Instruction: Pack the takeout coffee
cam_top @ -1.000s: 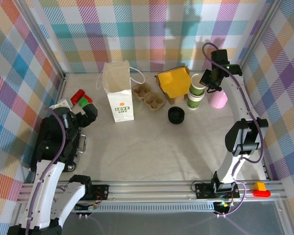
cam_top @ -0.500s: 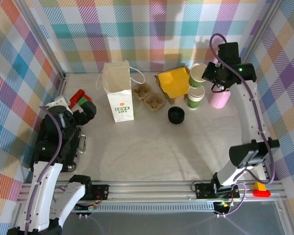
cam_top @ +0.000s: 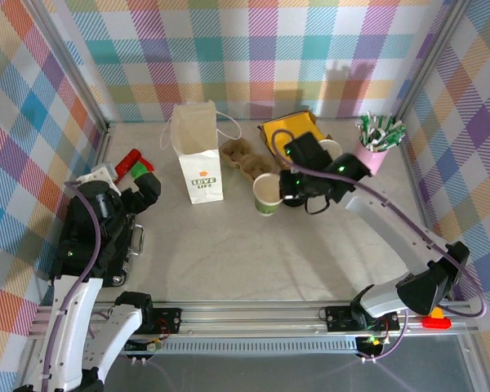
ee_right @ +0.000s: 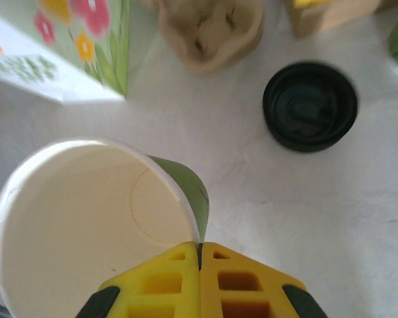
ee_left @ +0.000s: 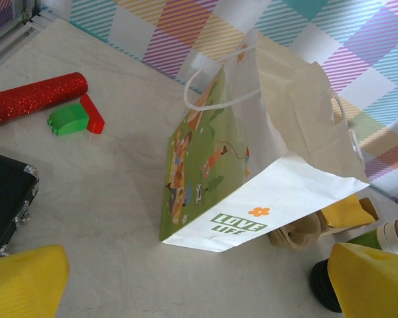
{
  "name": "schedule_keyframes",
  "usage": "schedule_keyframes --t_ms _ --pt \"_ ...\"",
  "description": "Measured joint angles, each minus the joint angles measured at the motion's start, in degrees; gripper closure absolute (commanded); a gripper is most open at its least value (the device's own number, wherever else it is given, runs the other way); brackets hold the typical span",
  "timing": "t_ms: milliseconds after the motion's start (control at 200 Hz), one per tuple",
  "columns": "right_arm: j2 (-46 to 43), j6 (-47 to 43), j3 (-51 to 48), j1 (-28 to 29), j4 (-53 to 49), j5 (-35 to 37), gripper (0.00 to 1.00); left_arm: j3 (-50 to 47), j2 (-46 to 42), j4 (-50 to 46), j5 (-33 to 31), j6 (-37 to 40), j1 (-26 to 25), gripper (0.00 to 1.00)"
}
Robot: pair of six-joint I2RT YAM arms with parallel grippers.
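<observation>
The cup's opening (cam_top: pixel 267 187) points up and the tabletop (cam_top: pixel 248 242) in front of the bag is clear, so my right gripper keeps lowering the cup there until it stands.
The takeout coffee cup (cam_top: pixel 267 194), white inside with a green wall, hangs open-side up just left of my right gripper (cam_top: pixel 282 188), which is shut on its rim. In the right wrist view the yellow fingertips (ee_right: pixel 199 246) pinch the cup's (ee_right: pixel 96 225) edge. The black round lid (ee_right: pixel 310 106) lies on the table just beyond the cup. My left gripper (cam_top: pixel 149 184) stands open at the left, its yellow fingers (ee_left: pixel 23 281) wide apart with nothing between them.
A white paper bag (cam_top: pixel 198 155) printed LOVE LIFE stands at the back left, also facing the left wrist as bag (ee_left: pixel 252 152). Beside it are a pulp cup carrier (cam_top: pixel 247 159), a yellow box (cam_top: pixel 287 135), a pink cup of sticks (cam_top: pixel 376 143), a red roll (ee_left: pixel 36 99) and a green block (ee_left: pixel 69 119).
My right arm lifted the cup from the back right and swung it left and forward, to beside the black lid. The left arm stayed put.
</observation>
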Motion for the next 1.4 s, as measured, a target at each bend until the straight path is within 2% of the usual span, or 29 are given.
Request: schedule_keyframes --t_ms 210,470,965,1145,1400 --pt "0.04 3.85 -8.15 5.40 4.63 0.79 1.00 -0.87 -0.02 -0.02 0.07 -0.22 0.00 0.00" --pt "3.61 6.95 -10.86 9.57 8.24 1.77 1.00 -2.45 -0.85 -0.13 0.26 -0.63 0.00 0.00" --pt "8.52 8.87 -13.42 11.69 11.15 3.45 1.00 -2.78 -2.21 -0.74 0.42 -0.85 0.00 0.00" --pt "8.55 9.11 -13.53 11.85 11.32 3.63 0.90 -2.78 -2.43 -1.40 0.44 -0.85 0.00 0.00" --pt "8.59 9.68 -13.14 12.04 10.58 4.44 0.66 -2.34 -2.38 -1.84 0.68 -0.85 0.00 0.00"
